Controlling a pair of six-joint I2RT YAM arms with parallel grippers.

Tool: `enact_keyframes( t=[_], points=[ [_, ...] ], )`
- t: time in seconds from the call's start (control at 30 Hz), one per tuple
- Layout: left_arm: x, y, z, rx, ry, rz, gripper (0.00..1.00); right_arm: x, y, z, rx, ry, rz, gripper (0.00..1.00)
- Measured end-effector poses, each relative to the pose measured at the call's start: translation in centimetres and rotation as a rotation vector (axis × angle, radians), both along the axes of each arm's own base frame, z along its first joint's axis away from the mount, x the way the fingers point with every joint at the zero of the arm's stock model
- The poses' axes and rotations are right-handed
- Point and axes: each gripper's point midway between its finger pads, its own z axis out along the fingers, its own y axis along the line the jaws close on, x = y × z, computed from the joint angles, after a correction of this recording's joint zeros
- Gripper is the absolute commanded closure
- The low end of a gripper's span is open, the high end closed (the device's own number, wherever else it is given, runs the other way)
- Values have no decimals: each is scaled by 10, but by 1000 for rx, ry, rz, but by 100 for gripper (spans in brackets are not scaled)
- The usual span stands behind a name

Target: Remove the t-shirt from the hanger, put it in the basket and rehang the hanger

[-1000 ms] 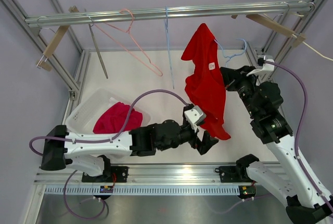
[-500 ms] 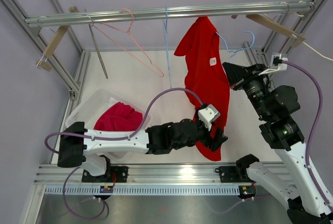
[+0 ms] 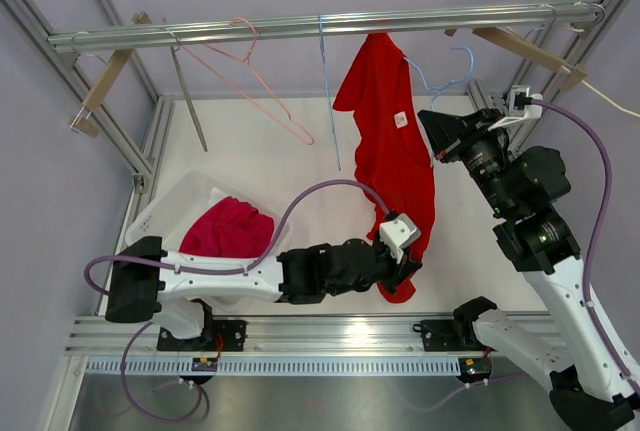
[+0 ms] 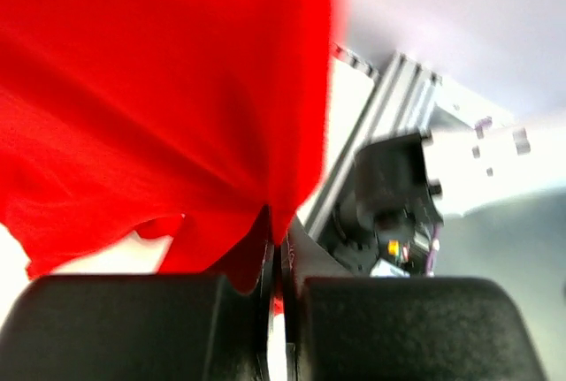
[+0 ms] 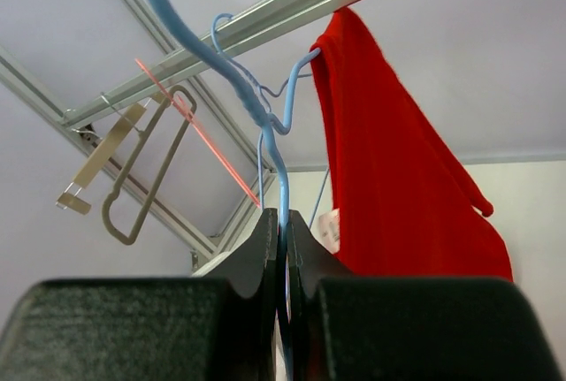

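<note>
Next, I raise the hem [image 3: 396, 291] with my left gripper while my right gripper pulls the hanger away, because the t-shirt's shoulder [image 3: 386, 47] hangs over the hanger's arm and blocks a downward pull.
A red t-shirt [image 3: 395, 151] hangs from a blue wire hanger [image 3: 468, 59] in my right gripper, its lower end reaching down near the table's front. My left gripper [image 3: 408, 269] is at the shirt's bottom hem and shut on the cloth. In the left wrist view the red t-shirt [image 4: 159, 89] is pinched between the closed jaws of the left gripper [image 4: 276, 240]. My right gripper [image 3: 432, 126] is just right of the shirt. The right wrist view has the right gripper [image 5: 283, 222] shut on the blue hanger [image 5: 239, 89], the t-shirt [image 5: 398, 186] draped to its right.
A pink hanger [image 3: 255, 81], a grey hanger [image 3: 188, 101] and a second blue hanger, seen edge-on [image 3: 325, 91], hang from the top rail further left. A clear bin [image 3: 165, 216] at the left holds a dark pink garment [image 3: 230, 229]. Aluminium frame posts stand at both sides.
My left gripper moved right under the shirt's lower end and closed on the hem. The right arm shifted a little with the hanger, and the shirt now hangs straighter.
</note>
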Motion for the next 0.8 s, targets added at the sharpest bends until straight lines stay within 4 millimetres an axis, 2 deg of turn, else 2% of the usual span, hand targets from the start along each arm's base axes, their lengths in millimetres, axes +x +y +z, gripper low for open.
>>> enact_keyframes(
  t=[0.23, 0.33, 0.4, 0.5, 0.6, 0.7, 0.8],
  points=[
    [-43, 8, -40, 33, 57, -119, 100, 35, 13, 9, -36, 7, -23, 100],
    [-51, 11, -51, 42, 72, -133, 100, 41, 17, 21, -45, -6, -19, 100],
    [-55, 14, -56, 51, 77, -140, 100, 37, 16, 33, -47, -30, -19, 100],
    [-59, 23, -65, 77, 79, -147, 100, 22, 10, 45, -61, -62, -13, 100],
    [-60, 35, -61, 99, 66, -145, 100, -6, -3, 53, -61, -101, -10, 100],
    [-61, 50, -46, 113, 32, -147, 100, -42, -18, 54, -45, -149, -2, 100],
    [-58, 62, -19, 123, -29, -139, 100, -80, -34, 58, -20, -210, 4, 100]
  ],
)
